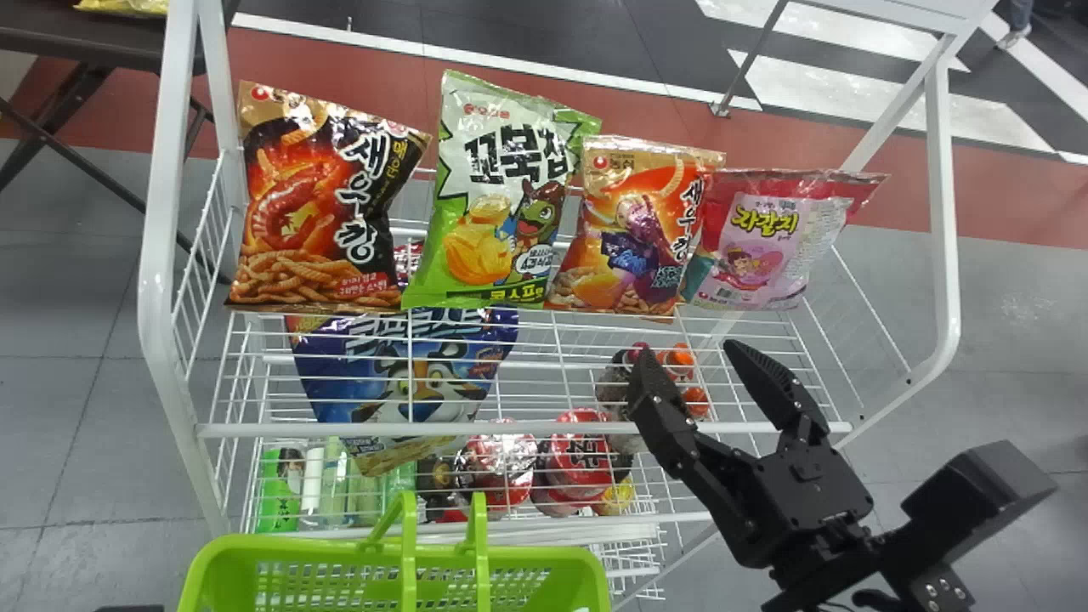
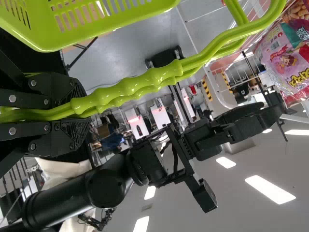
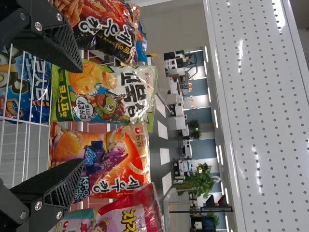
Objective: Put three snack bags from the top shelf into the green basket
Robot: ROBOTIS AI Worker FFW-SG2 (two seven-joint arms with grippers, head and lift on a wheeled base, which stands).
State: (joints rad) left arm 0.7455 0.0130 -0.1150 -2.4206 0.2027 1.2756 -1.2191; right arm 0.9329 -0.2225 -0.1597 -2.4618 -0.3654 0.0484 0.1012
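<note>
The crinkled top edge (image 3: 152, 92) seems loose. The green-white bag (image 1: 502, 199) will therefore wrinkle up and bend around my right gripper when I lift it.
My right gripper (image 1: 693, 382) stands open in front of the top shelf, below and right of the orange snack bag (image 1: 642, 225). Left to right stand a black-red bag (image 1: 319, 204), a green-white bag (image 1: 501, 195), the orange one and a pink bag (image 1: 765, 242). The green basket (image 1: 229, 557) is at the bottom of the head view. In the right wrist view my right gripper (image 3: 72, 116) has nothing between its fingers, the green-white bag (image 3: 104, 94) and orange bag (image 3: 104, 162) beyond. My left gripper (image 2: 79, 115) is shut on the basket handles (image 2: 145, 82).
The white wire rack (image 1: 527, 429) has a blue bag (image 1: 408, 365) on a lower level, with cups (image 1: 578, 459) and green packages (image 1: 280, 489) beneath. A dark table (image 1: 93, 38) stands at the far left. White rack posts (image 1: 943, 212) rise at both sides.
</note>
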